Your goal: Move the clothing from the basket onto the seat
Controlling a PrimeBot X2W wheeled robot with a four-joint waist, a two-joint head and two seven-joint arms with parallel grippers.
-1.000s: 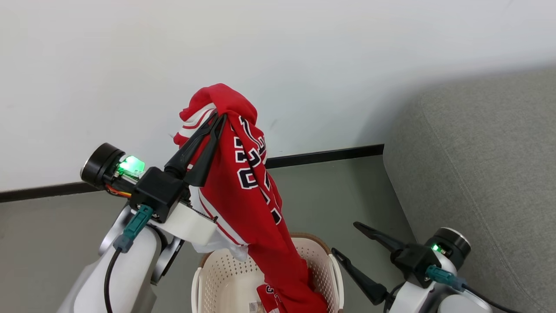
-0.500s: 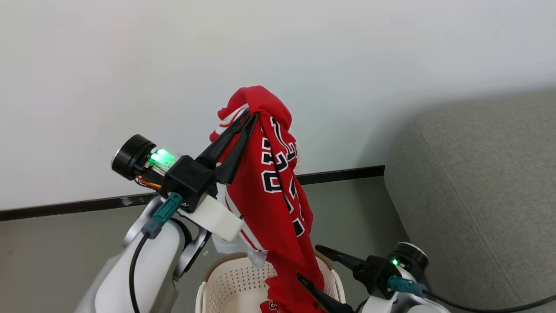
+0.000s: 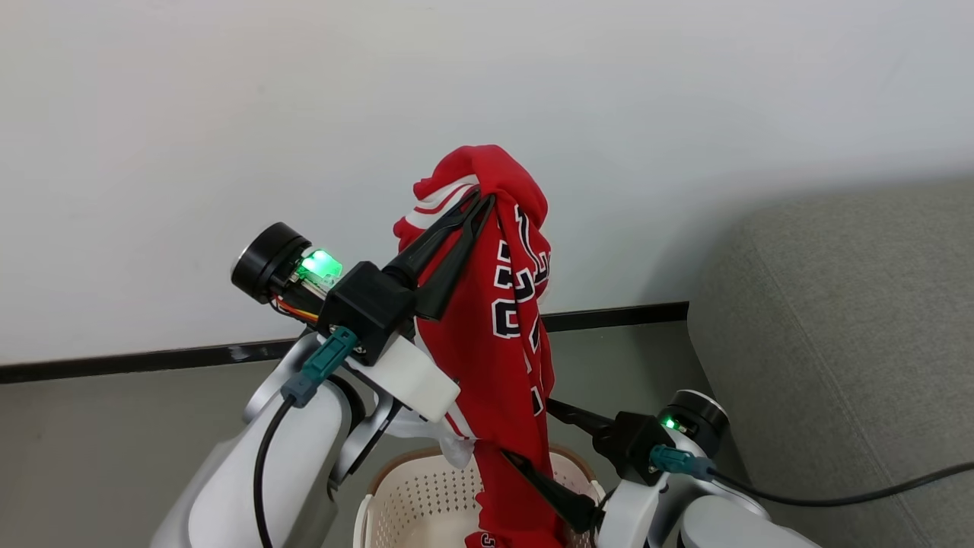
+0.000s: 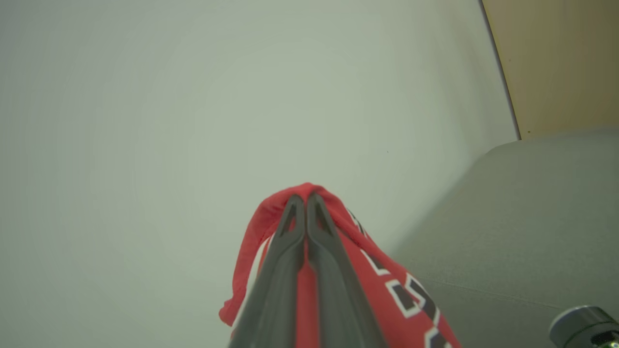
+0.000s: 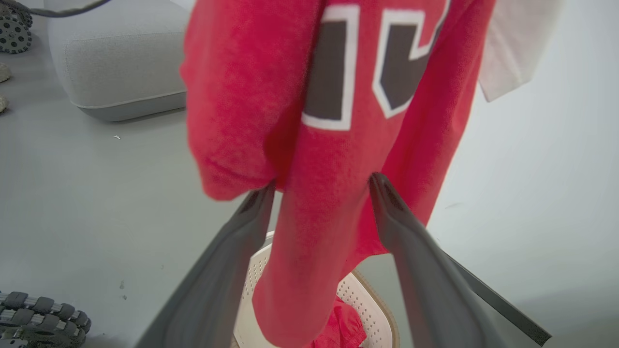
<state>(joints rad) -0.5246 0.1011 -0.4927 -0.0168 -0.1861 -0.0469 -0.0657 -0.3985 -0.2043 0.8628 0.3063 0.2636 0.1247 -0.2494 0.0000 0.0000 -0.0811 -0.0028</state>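
Note:
I expect the jersey (image 3: 488,365) to come away alone when I carry it over, because the red jersey's rounded lower end (image 5: 288,322) hangs above the second red garment.
My left gripper (image 3: 481,199) is raised high and shut on a bunched fold of a red jersey (image 3: 502,342), which hangs down in a long drape with navy white-edged lettering. Its lower end reaches the white perforated basket (image 3: 411,487) at the bottom. My right gripper (image 3: 526,428) is open, its two fingers on either side of the hanging cloth. In the right wrist view the jersey (image 5: 329,96) falls between the fingers (image 5: 261,203) of that gripper (image 5: 321,186), above the basket (image 5: 367,309), where a second red garment (image 5: 338,324) lies. The grey sofa (image 3: 852,342) is to the right.
A white wall with a black baseboard (image 3: 152,358) stands behind the grey floor. The sofa (image 5: 116,63) shows again in the right wrist view, with studded wheels (image 5: 38,309) at the lower left. A wooden panel (image 4: 561,63) rises beyond the sofa (image 4: 522,217).
My left gripper has carried the jersey to the right, lifting more of it out of the basket. The right gripper has moved left until its open fingers straddle the hanging cloth. The camera shifted too.

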